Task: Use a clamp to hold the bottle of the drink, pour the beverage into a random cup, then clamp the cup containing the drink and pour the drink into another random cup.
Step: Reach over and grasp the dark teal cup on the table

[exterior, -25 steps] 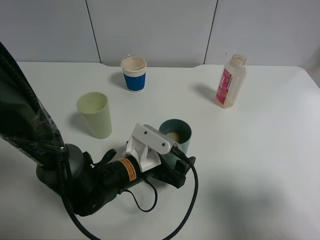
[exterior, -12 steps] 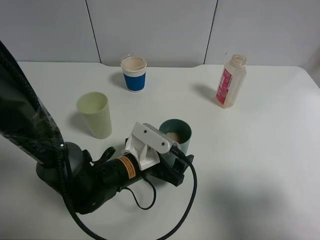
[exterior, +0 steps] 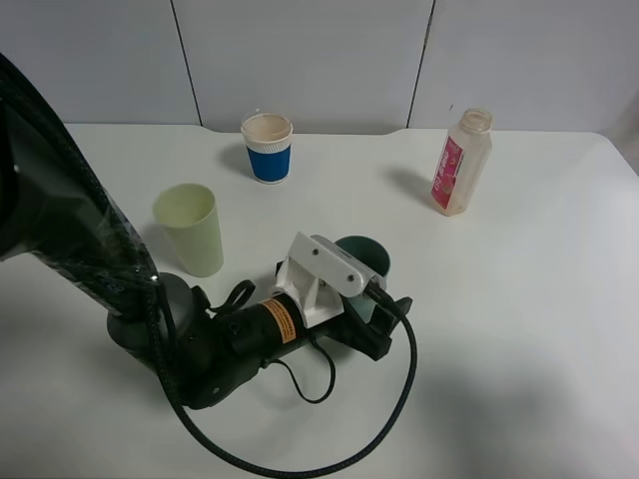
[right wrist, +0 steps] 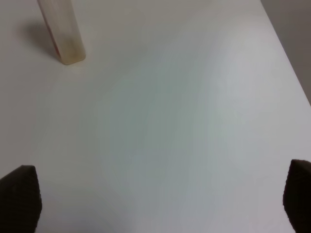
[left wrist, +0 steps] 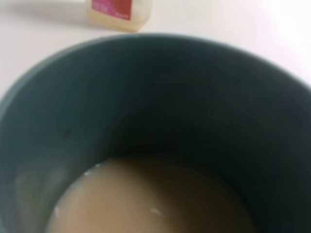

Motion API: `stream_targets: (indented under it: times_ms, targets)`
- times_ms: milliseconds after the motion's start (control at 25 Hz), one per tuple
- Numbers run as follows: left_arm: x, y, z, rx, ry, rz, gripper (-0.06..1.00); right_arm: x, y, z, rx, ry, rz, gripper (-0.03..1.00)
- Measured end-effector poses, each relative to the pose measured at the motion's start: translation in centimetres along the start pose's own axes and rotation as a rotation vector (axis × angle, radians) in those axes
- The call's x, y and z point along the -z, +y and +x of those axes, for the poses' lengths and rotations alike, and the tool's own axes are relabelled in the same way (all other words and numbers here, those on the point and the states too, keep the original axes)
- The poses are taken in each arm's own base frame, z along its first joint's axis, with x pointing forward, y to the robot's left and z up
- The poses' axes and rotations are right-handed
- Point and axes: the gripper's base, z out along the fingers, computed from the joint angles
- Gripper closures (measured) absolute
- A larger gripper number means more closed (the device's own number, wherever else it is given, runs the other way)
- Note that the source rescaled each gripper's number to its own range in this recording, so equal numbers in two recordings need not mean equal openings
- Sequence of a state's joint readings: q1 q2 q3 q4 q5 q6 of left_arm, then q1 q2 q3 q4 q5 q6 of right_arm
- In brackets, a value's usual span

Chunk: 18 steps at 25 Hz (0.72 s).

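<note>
The teal cup (exterior: pixel 365 255) has tall sides and the beige beverage (left wrist: pixel 146 199) sits low in it, so the cup will empty only after I tip it steeply to pour.
The teal cup (exterior: pixel 365 253) sits between the black jaws of my left gripper (exterior: pixel 377 321), which is shut on its lower wall; the white camera mount hides part of it. The cup's dark inside (left wrist: pixel 146 97) fills the left wrist view, with the pale beige beverage (left wrist: pixel 146 199) at its bottom. To the left stands the pale yellow-green cup (exterior: pixel 190 229), upright and apart from the gripper. The bottle (exterior: pixel 461 163) with its pink-red label stands at the back right, and also shows as the bottle (right wrist: pixel 60 31) in the right wrist view. My right gripper (right wrist: pixel 155 199) is open over bare table, nothing between its fingers.
A blue-sleeved paper cup (exterior: pixel 268 148) stands at the back middle near the wall. The left arm's dark wrapped body and black cable (exterior: pixel 404 389) lie across the front left of the white table (exterior: pixel 519 329).
My left gripper has shifted to the right and slightly back, and the teal cup has moved with it. The other cups and the bottle have stayed where they were.
</note>
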State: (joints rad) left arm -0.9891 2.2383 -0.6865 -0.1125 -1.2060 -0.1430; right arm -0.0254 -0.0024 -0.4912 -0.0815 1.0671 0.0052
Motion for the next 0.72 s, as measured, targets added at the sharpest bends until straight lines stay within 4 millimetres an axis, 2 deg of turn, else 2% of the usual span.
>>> stream_targets:
  times_ms: [120,160,360,560,600,640,680,720]
  targets:
    - [-0.48,-0.06,0.10,0.004,-0.005,0.010,0.16,0.00,0.00,0.00,-0.001,0.000,0.000,-0.03]
    - [-0.82,-0.26,0.01,0.005,-0.011,0.026,0.19,0.00,0.00,0.00,-0.001,0.000,0.000,-0.03]
    - [-0.85,-0.27,-0.02,0.007,-0.012,0.031,0.21,-0.02,0.00,0.01,-0.001,0.001,0.000,-0.03]
    - [-0.86,-0.17,-0.03,0.007,-0.012,0.029,0.40,-0.02,0.00,0.01,-0.001,0.001,0.000,-0.03]
    - [-0.86,-0.17,-0.03,0.007,-0.012,0.029,0.45,-0.02,0.00,0.01,-0.001,0.001,0.000,-0.03]
    - [-0.86,-0.16,-0.03,0.008,-0.012,0.028,0.60,-0.02,0.00,0.01,-0.001,0.001,0.000,-0.03]
    - [-0.86,-0.20,-0.03,0.006,-0.012,0.033,0.94,-0.02,0.00,0.01,-0.001,0.001,0.000,-0.03]
    - [-0.86,-0.20,-0.03,0.006,-0.012,0.033,0.94,-0.02,0.00,0.01,-0.001,0.001,0.000,-0.03]
